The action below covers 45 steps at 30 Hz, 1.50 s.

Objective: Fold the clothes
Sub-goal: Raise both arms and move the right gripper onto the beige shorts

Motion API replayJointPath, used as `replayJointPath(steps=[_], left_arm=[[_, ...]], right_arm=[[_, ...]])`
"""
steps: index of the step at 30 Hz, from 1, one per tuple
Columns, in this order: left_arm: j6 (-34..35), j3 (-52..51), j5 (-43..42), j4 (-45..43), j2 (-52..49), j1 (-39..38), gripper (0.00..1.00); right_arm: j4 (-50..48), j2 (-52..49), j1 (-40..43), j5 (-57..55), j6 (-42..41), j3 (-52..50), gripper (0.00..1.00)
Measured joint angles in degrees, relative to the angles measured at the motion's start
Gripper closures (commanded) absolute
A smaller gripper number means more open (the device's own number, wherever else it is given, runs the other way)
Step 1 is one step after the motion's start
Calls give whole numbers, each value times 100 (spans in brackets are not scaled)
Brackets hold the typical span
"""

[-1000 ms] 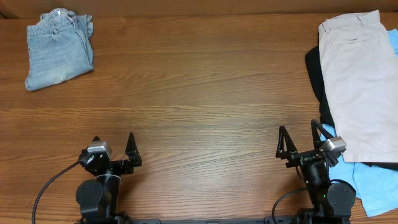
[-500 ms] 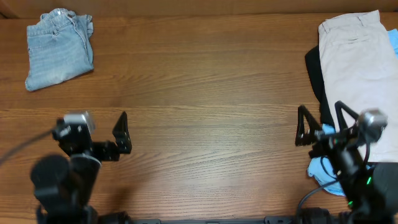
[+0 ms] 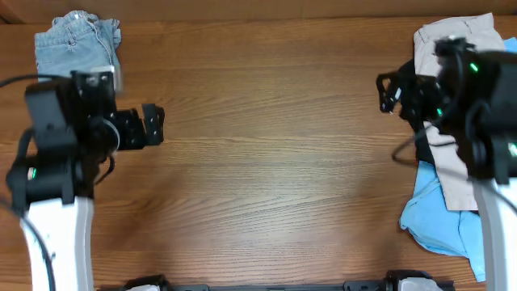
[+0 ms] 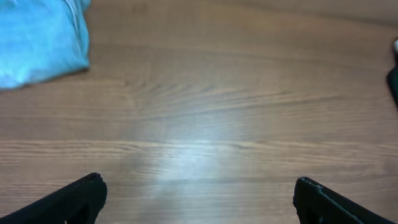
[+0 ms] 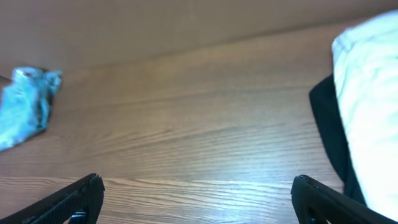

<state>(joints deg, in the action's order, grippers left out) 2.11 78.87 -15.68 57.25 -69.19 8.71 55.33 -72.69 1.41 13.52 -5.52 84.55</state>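
Note:
My right gripper should stay on its way, since the pale beige shorts (image 3: 452, 184) are lying on top of the black garment. It should go on toward their edge (image 5: 346, 118) before its fingers close on that edge.
The pale beige shorts (image 3: 424, 39) lie at the table's far right on a black garment (image 3: 423, 148) and a sky-blue top (image 3: 432, 214). My raised right arm hides much of them from overhead. My right gripper (image 3: 388, 89) is open and empty just left of the pile. In the right wrist view its fingers (image 5: 196, 199) frame bare wood, with the shorts (image 5: 370, 93) and the black garment (image 5: 333, 137) at the right. The folded light-blue denim (image 3: 77, 36) lies far left. My left gripper (image 3: 152, 125) is open and empty, below and right of the denim (image 4: 37, 37).
The brown wooden table (image 3: 266, 162) spans the whole view. Its back edge runs along the top. The denim also shows far left in the right wrist view (image 5: 25, 106). Both arms stand raised over the table's left and right sides.
Both arms have risen from their low rest at the front edge and swung towards the back. The right arm now covers part of the clothes pile. Both grippers stay open.

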Motion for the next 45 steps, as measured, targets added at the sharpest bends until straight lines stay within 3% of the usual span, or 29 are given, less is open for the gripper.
replayJointPath(steps=[5, 11, 24, 38, 45], left_arm=[[-66, 4, -81, -2, -979, 0, 0], [-83, 4, -302, -190, -1845, 0, 0], [-83, 4, -533, -857, -2009, -254, 4], [-83, 4, -306, -981, -2009, -560, 2], [-83, 4, -258, -1043, -2009, -566, 1]], right_arm=[[-116, -870, 24, -365, 17, 0, 0], [-393, -1786, 155, -1847, -199, 0, 1], [-931, -3932, 168, -4236, -284, 7, 16], [-1119, -4546, 828, -4592, -299, 7, 23], [-1198, -4557, 1027, -4207, -83, 9, 27]])
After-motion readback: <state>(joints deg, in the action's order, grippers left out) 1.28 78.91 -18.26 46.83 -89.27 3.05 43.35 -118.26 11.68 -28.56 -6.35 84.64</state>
